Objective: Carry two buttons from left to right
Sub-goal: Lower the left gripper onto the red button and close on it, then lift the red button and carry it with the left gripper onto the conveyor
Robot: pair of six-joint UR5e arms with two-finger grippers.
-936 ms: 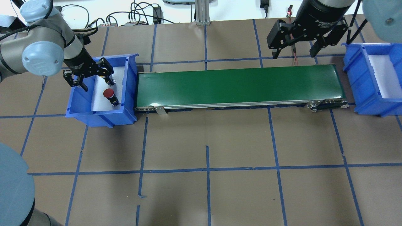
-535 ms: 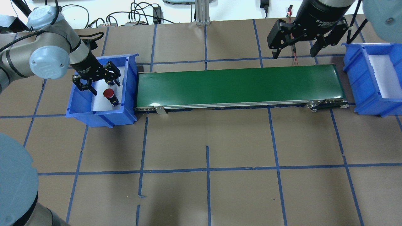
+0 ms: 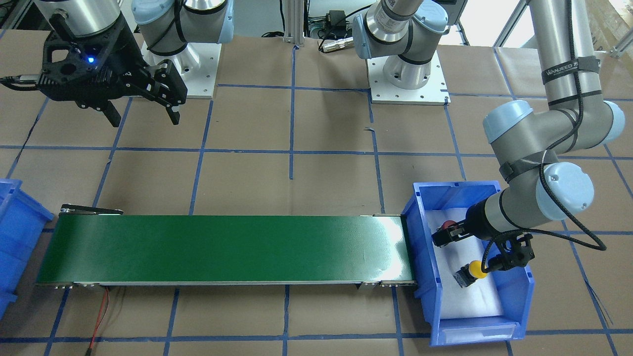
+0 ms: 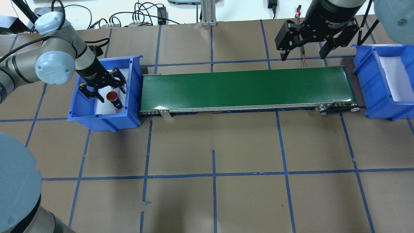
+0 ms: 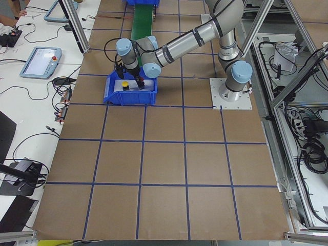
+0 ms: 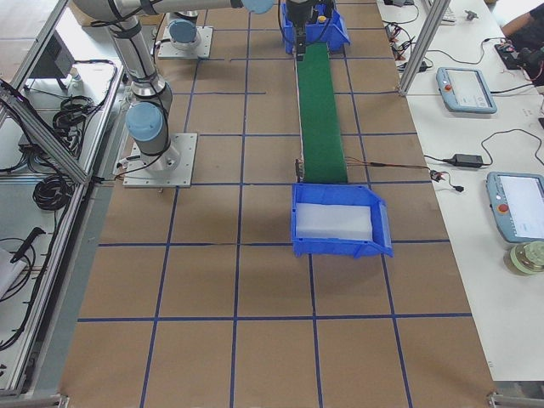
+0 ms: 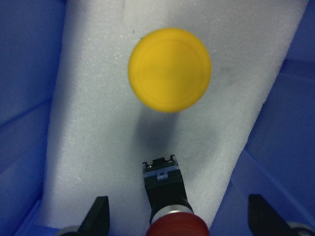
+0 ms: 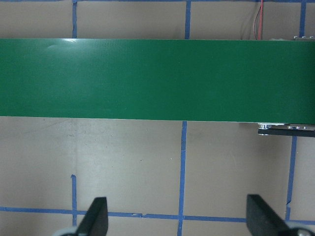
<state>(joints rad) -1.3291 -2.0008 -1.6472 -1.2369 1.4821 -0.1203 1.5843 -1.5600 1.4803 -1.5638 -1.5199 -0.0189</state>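
Observation:
My gripper will set the red button (image 3: pixel 449 224) on the green conveyor belt, and the button should then stand upright and ride along, because it has a boxy black body (image 7: pixel 166 188).
The red button (image 4: pixel 112 95) stands upright on white foam in the left blue bin (image 4: pixel 103 121). My left gripper (image 4: pixel 108 91) hangs open just over it, one finger on each side. In the left wrist view the red cap (image 7: pixel 177 227) and its black body sit between the open fingertips (image 7: pixel 98 217), and the yellow button (image 7: pixel 170 70) stands farther ahead. From the front, the yellow button (image 3: pixel 475 268) lies beside my left gripper (image 3: pixel 477 246); the overhead view hides it under the wrist. My right gripper (image 4: pixel 303 49) hovers open and empty above the belt's right end.
A green conveyor belt (image 4: pixel 245 87) runs between the left bin and the right blue bin (image 4: pixel 385 81), which has white foam inside. Cables and a metal post (image 4: pixel 207 13) line the far edge. Blue tape grids the brown table.
My left gripper has moved right and toward the near side inside the bin, from beside the red button to straddling it. The right arm has stayed still.

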